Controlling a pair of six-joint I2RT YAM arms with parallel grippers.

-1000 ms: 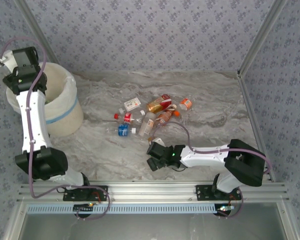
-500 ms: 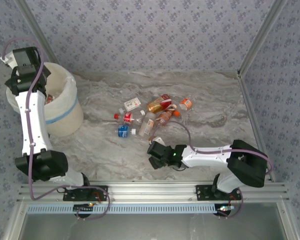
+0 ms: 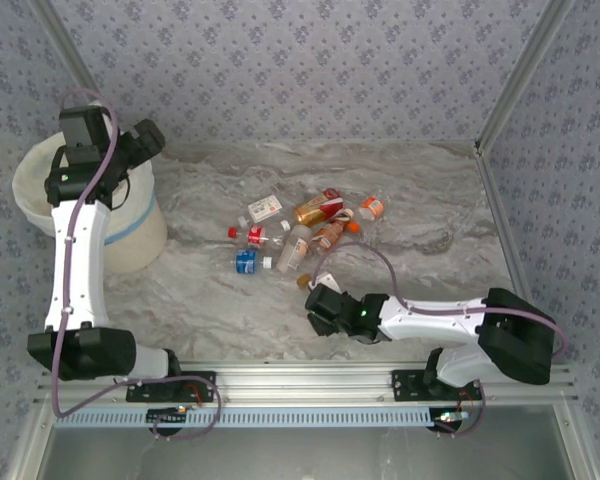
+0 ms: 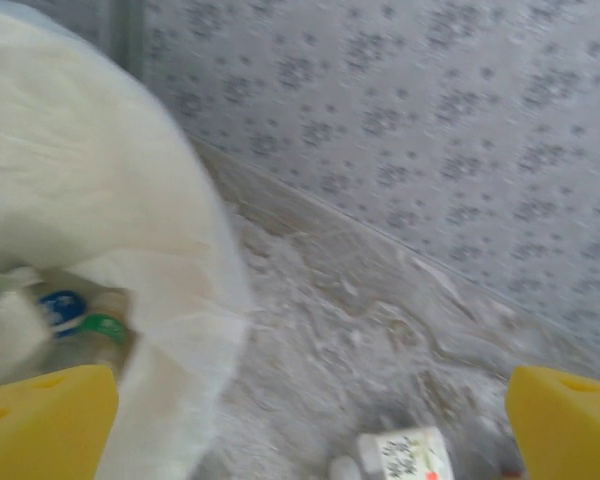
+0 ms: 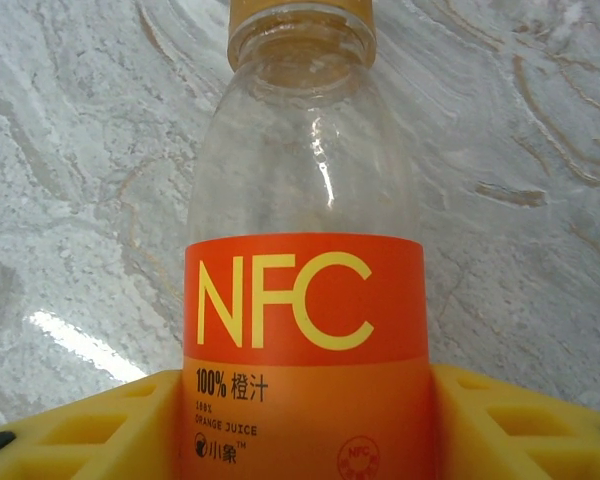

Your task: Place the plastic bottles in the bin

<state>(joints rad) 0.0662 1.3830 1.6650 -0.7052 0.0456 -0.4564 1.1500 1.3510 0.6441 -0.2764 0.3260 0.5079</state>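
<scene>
The NFC bottle is held by its label [image 5: 305, 300] in my right gripper with its capped end free, so my left gripper should keep moving in until it closes below the bottle's cap [image 5: 305, 125].
A clear plastic bottle with an orange NFC label [image 5: 305, 330] lies on the marble between yellow fingers [image 5: 70, 420], and my right gripper [image 5: 305, 430] is shut on its body. From above, that gripper [image 3: 322, 305] sits at the near middle of the table. Several more plastic bottles [image 3: 300, 225] lie scattered just beyond it. The cream bin [image 3: 130, 240] stands at far left. My left gripper [image 3: 146, 140] hangs by its right rim. It is open and empty [image 4: 310, 430]. Inside the bin [image 4: 110, 200] lie bottles with blue [image 4: 65, 305] and green [image 4: 105, 325] labels.
Patterned walls close the table on three sides, with metal posts at the far corners. A white-labelled bottle [image 4: 410, 455] lies on the marble below the left gripper's view. A blue-labelled bottle [image 3: 246, 260] and a red-capped one [image 3: 250, 235] lie nearest the bin.
The left gripper opened over the bin and swung right, to its right rim. The right gripper closed on the orange bottle and shifted slightly right.
</scene>
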